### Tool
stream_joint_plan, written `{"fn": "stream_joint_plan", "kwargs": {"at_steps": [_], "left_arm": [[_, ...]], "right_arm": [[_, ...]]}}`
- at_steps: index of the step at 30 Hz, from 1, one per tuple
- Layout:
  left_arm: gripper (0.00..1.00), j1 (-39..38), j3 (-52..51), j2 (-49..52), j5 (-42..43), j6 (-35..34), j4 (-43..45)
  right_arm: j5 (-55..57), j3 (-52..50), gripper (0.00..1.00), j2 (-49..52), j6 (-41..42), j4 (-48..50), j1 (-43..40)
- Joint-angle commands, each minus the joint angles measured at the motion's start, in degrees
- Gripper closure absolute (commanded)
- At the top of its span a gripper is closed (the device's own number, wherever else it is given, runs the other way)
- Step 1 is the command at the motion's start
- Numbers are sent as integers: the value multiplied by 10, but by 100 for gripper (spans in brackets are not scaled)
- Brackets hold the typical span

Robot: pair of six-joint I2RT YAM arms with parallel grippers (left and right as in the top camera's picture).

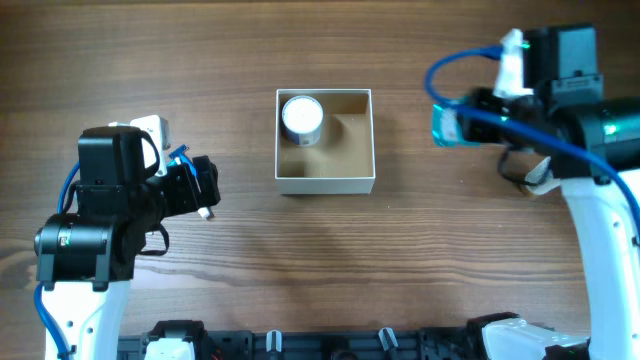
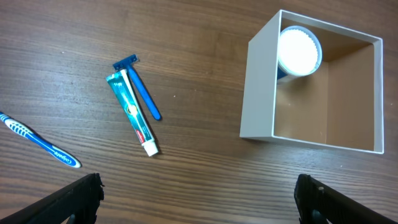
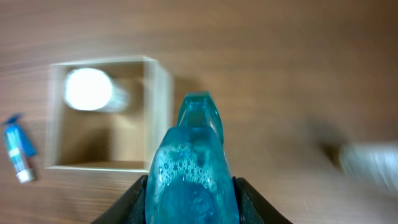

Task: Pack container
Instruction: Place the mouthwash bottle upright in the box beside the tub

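Observation:
My right gripper is carrying the teal bottle, and the back corner [image 1: 346, 116] beside the jar is free for it. I keep carrying the teal bottle until it stands on the container's bottom [image 1: 336, 138].
The container [image 1: 325, 181] is a square white-walled box with a tan inside, at the table's middle. A small round jar with a white lid [image 1: 301, 117] stands in its back left corner. The container also shows in the left wrist view [image 2: 258, 93] and the right wrist view [image 3: 158, 93]. My right gripper [image 3: 191, 193] is shut on a teal bottle of foamy liquid [image 3: 191, 162], held in the air right of the container [image 1: 445, 123]. My left gripper [image 2: 199, 199] is open and empty, left of the container. A toothpaste tube [image 2: 132, 111], blue razor [image 2: 142, 92] and blue toothbrush [image 2: 40, 142] lie on the table.
A white object [image 1: 515, 50] shows at the back right near the right arm. A blurred pale shape [image 3: 373, 158] lies on the table at the right of the right wrist view. The toothpaste tube also shows at the left edge there [image 3: 17, 152].

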Motion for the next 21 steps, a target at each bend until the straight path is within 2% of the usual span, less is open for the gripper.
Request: {"fn": "stream_joint_plan", "kwargs": {"at_steps": [1,7,13,21], "left_arm": [[0,4,12,1,9,-6,2],[0,4,12,1,9,-6,0],[0,4,12,1,9,-6,0],[0,4,12,1,9,-5,-2]], "right_arm": [[37,43,96,50,-20,57,80],[61,43,96,182,-39,165,143],[59,43,96,284,-32,195,169],[57,43,96,310,-8,233,170]]}}
